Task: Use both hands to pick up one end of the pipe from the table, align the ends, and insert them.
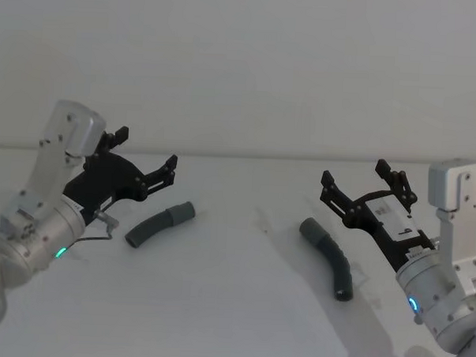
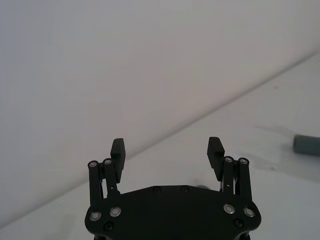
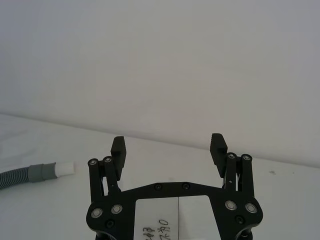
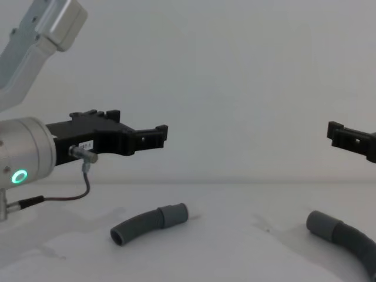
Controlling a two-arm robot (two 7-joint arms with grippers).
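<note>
I expect the white tip to stay seated and come along when I lift it, because it sticks out in line from the short pipe piece's cuff (image 4: pixel 175 215).
Two dark grey ribbed pipe pieces lie apart on the white table (image 1: pixel 232 305). The short piece (image 1: pixel 161 222) (image 4: pixel 150 222) lies at the left, its smooth cuff pointing right. In the right wrist view that short piece (image 3: pixel 30 174) shows a white tip. The longer curved piece (image 1: pixel 329 258) (image 4: pixel 346 238) lies at the right, cuff toward the middle. My left gripper (image 1: pixel 147 149) (image 4: pixel 141 122) (image 2: pixel 166 150) hovers open above and behind the short piece. My right gripper (image 1: pixel 353 173) (image 3: pixel 168 149) (image 4: pixel 338 132) hangs open above the longer piece. Neither touches a pipe piece.
A plain white wall stands behind the table. A thin cable (image 4: pixel 70 191) loops under my left wrist. A grey cuff end (image 2: pixel 307 144) shows at the edge of the left wrist view; which piece it belongs to I cannot tell.
</note>
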